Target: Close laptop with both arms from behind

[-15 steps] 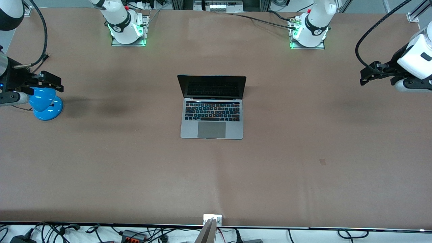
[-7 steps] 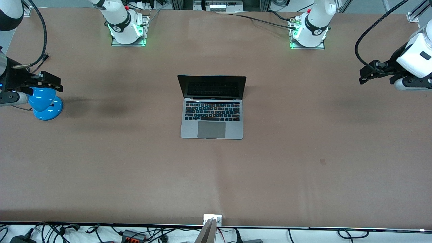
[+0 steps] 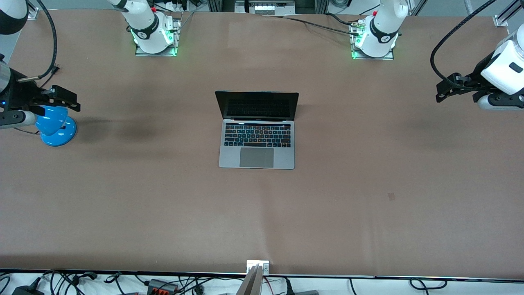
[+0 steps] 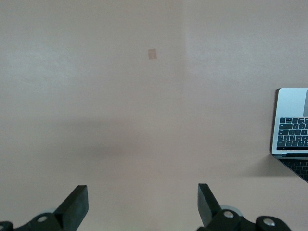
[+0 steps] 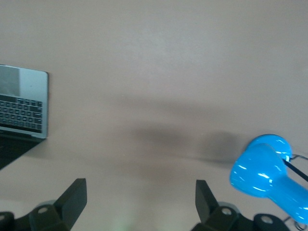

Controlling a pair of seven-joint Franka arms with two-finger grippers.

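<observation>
A hinge (image 3: 258, 119) joins the laptop's screen (image 3: 256, 105) to the keyboard base along the keyboard base's back. The screen should swing fully shut when I push it from behind, while the keyboard base stays in place.
The space-grey laptop (image 3: 257, 139) stands open in the middle of the table, screen dark and upright, keyboard and trackpad facing the front camera. Its corner shows in the left wrist view (image 4: 292, 130) and in the right wrist view (image 5: 24, 108). My left gripper (image 3: 444, 92) is open and empty, up in the air over the table's edge at the left arm's end; its fingertips (image 4: 77, 199) stand wide apart. My right gripper (image 3: 65, 100) is open and empty, over the blue lamp at the right arm's end; its fingertips (image 5: 74, 195) stand wide apart.
A small blue desk lamp (image 3: 55, 127) stands on the table under my right gripper, also in the right wrist view (image 5: 267, 175). The two arm bases (image 3: 153, 35) (image 3: 374, 39) stand along the table's edge farthest from the front camera. A small tape mark (image 3: 391, 196) lies on the table.
My right gripper has drifted slightly toward the laptop. My left gripper has shifted very little. The laptop has not moved.
</observation>
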